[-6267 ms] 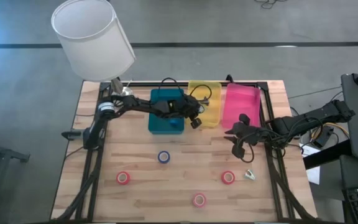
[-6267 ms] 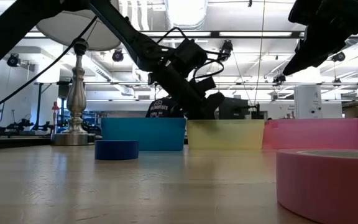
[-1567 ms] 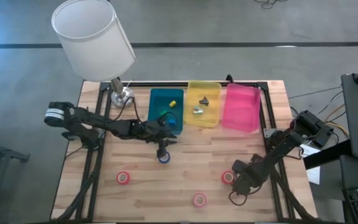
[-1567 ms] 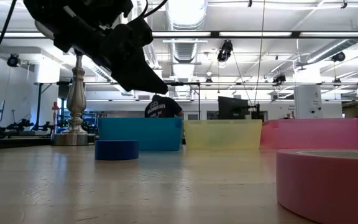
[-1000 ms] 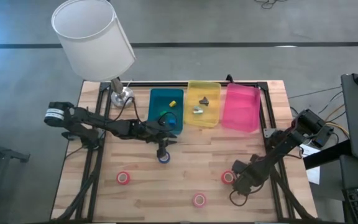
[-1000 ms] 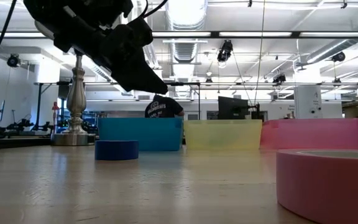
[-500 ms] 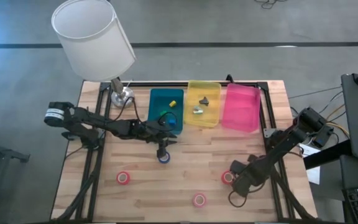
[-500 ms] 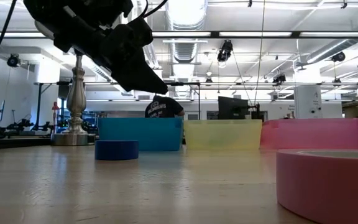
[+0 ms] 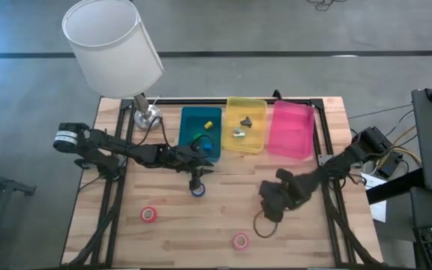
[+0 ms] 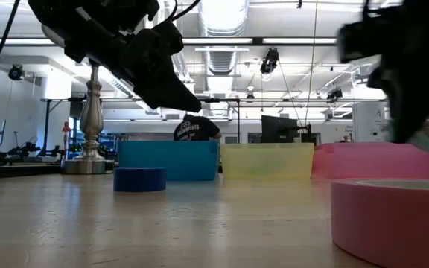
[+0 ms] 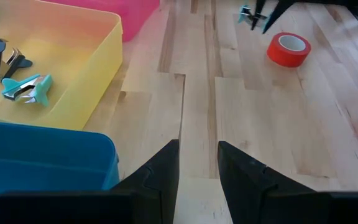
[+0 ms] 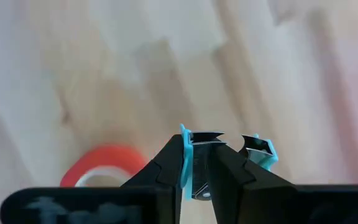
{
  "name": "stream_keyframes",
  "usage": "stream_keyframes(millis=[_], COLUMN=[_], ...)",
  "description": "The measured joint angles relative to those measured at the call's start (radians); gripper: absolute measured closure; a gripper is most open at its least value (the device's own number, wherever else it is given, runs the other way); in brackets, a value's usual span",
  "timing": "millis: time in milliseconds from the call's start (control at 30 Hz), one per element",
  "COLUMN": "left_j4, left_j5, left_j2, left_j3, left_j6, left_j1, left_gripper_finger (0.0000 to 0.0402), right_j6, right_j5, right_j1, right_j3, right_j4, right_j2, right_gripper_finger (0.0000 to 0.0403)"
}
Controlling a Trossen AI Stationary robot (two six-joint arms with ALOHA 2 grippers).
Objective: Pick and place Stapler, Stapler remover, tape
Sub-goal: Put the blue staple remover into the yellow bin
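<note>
The light-blue staple remover (image 12: pixel 263 152) hangs free of the red tape roll, so my right gripper should carry on moving it until it is above the yellow bin of removers (image 9: pixel 244 127).
My right gripper (image 9: pixel 270 207) is shut on a light-blue staple remover (image 12: pixel 257 149) and holds it above a red tape roll (image 12: pixel 101 163), which the gripper hides in the high view. My left gripper (image 9: pixel 196 177) is open just above the blue tape roll (image 9: pixel 198 190), which lies flat on the table; it also shows in the low view (image 10: pixel 139 179). Another red roll and a pink roll (image 9: pixel 149 214) (image 9: pixel 240 241) lie flat near the front. Two staple removers (image 11: pixel 27 88) lie in the yellow bin (image 9: pixel 257 139). My right gripper pinches one half of the staple remover (image 12: pixel 199 144) between its two fingers. The other half (image 12: pixel 258 150) stands free beside the outer finger. The remover is lifted clear of the table, its metal jaws pointing away from the wrist.
A teal bin (image 9: pixel 188 142), the yellow bin and a pink bin (image 9: pixel 293 129) stand in a row at the far middle. A lamp with a white shade (image 9: pixel 112 43) stands at the far left. Bare wood lies between the tape rolls.
My right gripper has gone from the near right toward the table's left and a little toward the far edge, carrying the staple remover over the red roll. Its arm has come into the low view at the upper right.
</note>
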Motion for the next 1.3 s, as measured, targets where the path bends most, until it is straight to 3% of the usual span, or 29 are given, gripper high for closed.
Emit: stream_keyframes(millis=[367,633,833,967,1067,1300], left_j4=[0.002,0.002,0.002,0.002,0.002,0.002], left_j5=[0.002,0.002,0.001,-0.002,-0.002,-0.002], left_j2=[0.000,0.000,0.000,0.000,0.000,0.000], left_j3=[0.000,0.000,0.000,0.000,0.000,0.000], left_j6=[0.024,0.025,0.025,0.025,0.026,0.025], left_j1=[0.000,0.000,0.000,0.000,0.000,0.000], left_gripper_finger=[0.0289,0.0289,0.0289,0.0289,0.0289,0.0289], right_j6=[-0.518,-0.792,-0.818,-0.693,-0.697,-0.699], right_j5=[0.003,-0.001,-0.013,-0.079,-0.135,-0.139], right_j1=[-0.311,-0.561,-0.735,-0.817,-0.851,-0.885], right_j3=[0.160,0.203,0.142,0.061,-0.006,-0.123], right_j4=[0.044,0.268,0.372,0.457,0.525,0.628], right_j2=[0.000,0.000,0.000,0.000,0.001,0.001], right_gripper_finger=[0.0356,0.0351,0.0350,0.0352,0.0354,0.0353])
